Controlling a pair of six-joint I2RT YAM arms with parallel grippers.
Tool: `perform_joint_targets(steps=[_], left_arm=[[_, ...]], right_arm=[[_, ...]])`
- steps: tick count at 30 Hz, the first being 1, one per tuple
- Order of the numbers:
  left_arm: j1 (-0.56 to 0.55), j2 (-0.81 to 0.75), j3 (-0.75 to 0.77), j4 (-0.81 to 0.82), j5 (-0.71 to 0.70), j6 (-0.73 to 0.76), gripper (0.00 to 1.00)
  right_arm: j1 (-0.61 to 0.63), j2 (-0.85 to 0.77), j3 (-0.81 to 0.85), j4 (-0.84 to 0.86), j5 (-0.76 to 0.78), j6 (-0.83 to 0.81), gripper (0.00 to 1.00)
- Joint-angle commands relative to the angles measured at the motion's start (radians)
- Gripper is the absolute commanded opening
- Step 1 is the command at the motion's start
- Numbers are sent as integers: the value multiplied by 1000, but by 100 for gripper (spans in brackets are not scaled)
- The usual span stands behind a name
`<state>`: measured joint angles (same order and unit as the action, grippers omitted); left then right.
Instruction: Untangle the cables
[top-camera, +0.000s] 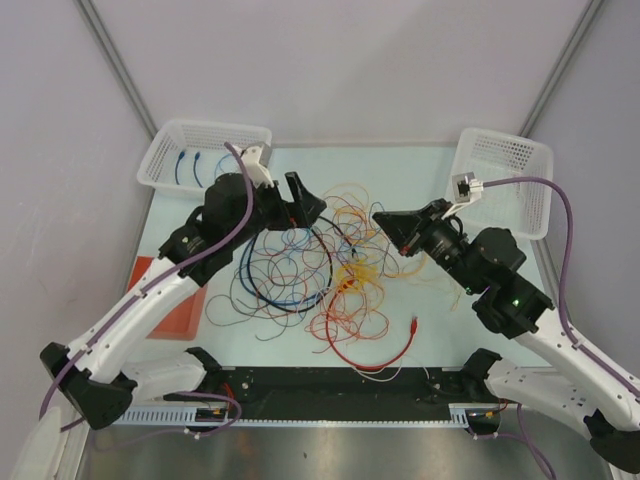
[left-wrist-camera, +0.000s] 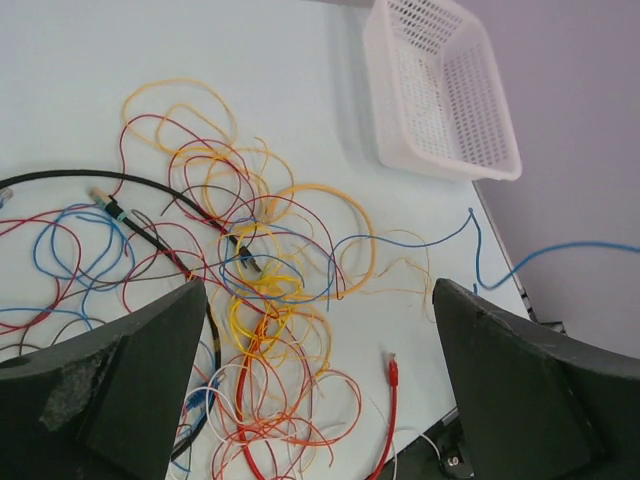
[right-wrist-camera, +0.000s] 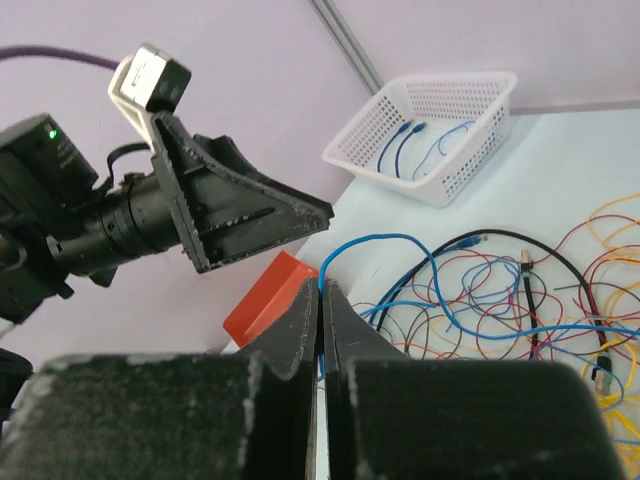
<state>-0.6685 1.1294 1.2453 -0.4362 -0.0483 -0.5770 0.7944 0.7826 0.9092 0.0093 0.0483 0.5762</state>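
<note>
The blue cable (left-wrist-camera: 405, 243) lies across the top of the yellow loops (left-wrist-camera: 285, 297), so it should come loose by itself when the robot carries it away from the pile.
The cables (top-camera: 310, 270) lie in a loose tangle of red, blue, yellow, orange and black loops at the table's middle. My right gripper (right-wrist-camera: 322, 290) is shut on a blue cable (right-wrist-camera: 400, 240), which arcs from its tips down into the pile. In the top view the right gripper (top-camera: 385, 222) hovers at the tangle's right side. My left gripper (top-camera: 305, 200) hangs over the pile's upper left, facing it. Its jaws are wide open in the left wrist view (left-wrist-camera: 318, 295), with nothing between them and the yellow and orange loops (left-wrist-camera: 265, 300) below. A red cable with a plug tip (left-wrist-camera: 392, 372) lies near the front.
A white basket (top-camera: 205, 155) at the back left holds blue cables. A second white basket (top-camera: 503, 180) stands at the back right. An orange tray (top-camera: 175, 300) lies at the left edge. A black rail (top-camera: 330, 385) runs along the near edge.
</note>
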Motion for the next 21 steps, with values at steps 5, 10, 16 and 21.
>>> perform_joint_targets(steps=[5, 10, 16, 21], left_arm=[[3, -223, -331, 508, 154, 29, 100], [0, -254, -500, 732, 195, 34, 100], [-154, -246, -738, 1158, 139, 64, 99], [-327, -136, -823, 1416, -25, 247, 100]], right_arm=[[-4, 10, 134, -54, -37, 66, 0], [-4, 14, 194, -62, -76, 119, 0], [-4, 17, 218, -65, -93, 162, 0], [-4, 35, 227, -29, -126, 235, 0]])
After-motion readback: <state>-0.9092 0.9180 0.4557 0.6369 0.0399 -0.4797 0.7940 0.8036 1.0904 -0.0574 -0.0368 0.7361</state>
